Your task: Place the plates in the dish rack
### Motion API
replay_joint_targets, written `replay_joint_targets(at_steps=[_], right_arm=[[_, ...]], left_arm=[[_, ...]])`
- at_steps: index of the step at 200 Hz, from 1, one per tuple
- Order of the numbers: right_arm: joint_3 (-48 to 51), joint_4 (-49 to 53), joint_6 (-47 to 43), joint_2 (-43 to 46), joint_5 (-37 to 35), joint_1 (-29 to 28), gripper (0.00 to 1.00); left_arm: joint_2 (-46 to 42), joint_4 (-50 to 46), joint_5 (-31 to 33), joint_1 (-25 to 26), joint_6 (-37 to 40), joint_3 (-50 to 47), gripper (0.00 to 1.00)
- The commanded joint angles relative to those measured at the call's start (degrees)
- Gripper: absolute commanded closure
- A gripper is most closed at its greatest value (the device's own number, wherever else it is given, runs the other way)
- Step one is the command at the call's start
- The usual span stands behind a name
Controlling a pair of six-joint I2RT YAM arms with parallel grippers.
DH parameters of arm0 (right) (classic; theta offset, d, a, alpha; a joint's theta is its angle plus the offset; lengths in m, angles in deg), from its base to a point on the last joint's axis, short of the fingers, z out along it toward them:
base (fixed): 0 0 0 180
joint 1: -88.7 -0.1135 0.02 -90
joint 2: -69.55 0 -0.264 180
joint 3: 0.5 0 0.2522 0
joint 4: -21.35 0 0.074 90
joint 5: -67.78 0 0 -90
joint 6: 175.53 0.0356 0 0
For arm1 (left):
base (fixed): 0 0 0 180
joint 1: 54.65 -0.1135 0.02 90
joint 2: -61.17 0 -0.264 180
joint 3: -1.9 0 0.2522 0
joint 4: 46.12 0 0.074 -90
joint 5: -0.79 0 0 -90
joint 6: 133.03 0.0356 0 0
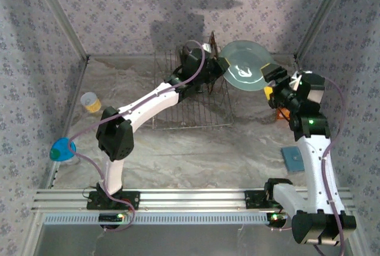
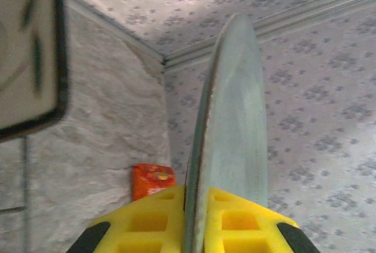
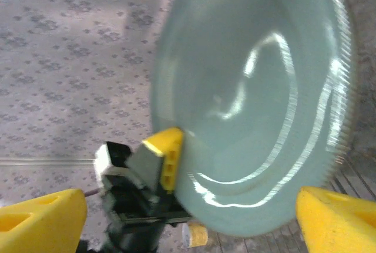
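The plate hangs (image 1: 244, 66) out beyond the end of the dish rack. My left gripper should pull it back over the rack (image 1: 166, 66) first, and then my right gripper should take the plate's free rim.
A plain round pale grey-blue plate (image 1: 246, 66) is held tilted, face up, in the air over the back right corner of the silver wire dish rack (image 1: 184, 110). My left gripper (image 1: 222, 69) is shut on its left rim; in the left wrist view the yellow fingers (image 2: 158, 221) pinch the plate (image 2: 235, 118) edge-on. My right gripper (image 1: 270, 81) stands open at the plate's right side. In the right wrist view its fingers are spread wide, the plate (image 3: 252, 100) sits ahead of them, and the left gripper's finger (image 3: 167, 153) is on the rim. A square cream plate (image 2: 29, 47) stands in the rack.
An orange snack packet (image 1: 284, 113) lies under the right wrist, and a flat blue-grey square (image 1: 293, 159) lies nearer the right arm. A small yellow cup (image 1: 91, 101) stands at the left, a blue object (image 1: 61, 149) by the left wall. Patterned walls close in three sides.
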Motion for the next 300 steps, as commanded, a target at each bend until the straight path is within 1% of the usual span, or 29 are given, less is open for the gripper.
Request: replay_joint_targets(at_steps=[1,58,82,113,118,160,194,218,242,277,286,300], right_arm=[[-2.27,-2.19,-1.38,0.79,-0.24,-0.16,0.05],[-2.62,0.17,-4.14,0.30,-0.51,0.23,0.04],[-3.77,1.25,-6.26,-0.29,1.03,1.49,0.04],[-6.57,3.04,-10.50,-2.02,5.82,3.96,0.05],[-8.91,3.75,-11.42,-2.50,6.66,4.27,0.05],[-17.93,11.70,-20.64,-6.57,12.22,5.63,0.05],[-21.50,12.28,-24.26,-9.92,18.69,6.05,0.07],[-25.45,15.58,-29.52,-12.07,21.00,6.26,0.11],[-30.03,19.39,-33.81,-14.80,24.33,6.54,0.09],[-31.33,16.49,-34.76,-16.81,29.87,5.97,0.05],[-31.32,13.81,-34.70,-17.20,31.19,5.15,0.04],[-32.10,12.46,-35.88,-18.57,33.35,2.85,0.03]], left_arm=[[-4.70,3.63,0.40,-0.73,2.26,0.98,1.00],[-6.43,3.35,-1.06,-1.47,3.59,0.70,1.00],[-7.51,2.65,-2.17,-1.55,5.17,1.51,1.00],[-8.87,-0.44,-4.83,-1.71,8.45,3.76,1.00],[-9.20,-1.19,-5.23,-1.71,9.11,4.10,1.00],[-13.37,-5.75,-9.78,-2.70,14.75,4.78,1.00],[-18.08,-10.79,-14.77,-4.66,19.42,4.40,1.00],[-23.08,-11.56,-17.86,-7.16,21.39,1.22,1.00],[-28.67,-14.74,-19.44,-10.76,24.03,-1.79,1.00],[-37.21,-15.14,-25.33,-19.76,24.49,-8.42,1.00],[-38.92,-15.16,-26.99,-22.41,24.37,-9.88,1.00],[-41.19,-14.57,-30.09,-25.98,24.21,-12.06,1.00]])
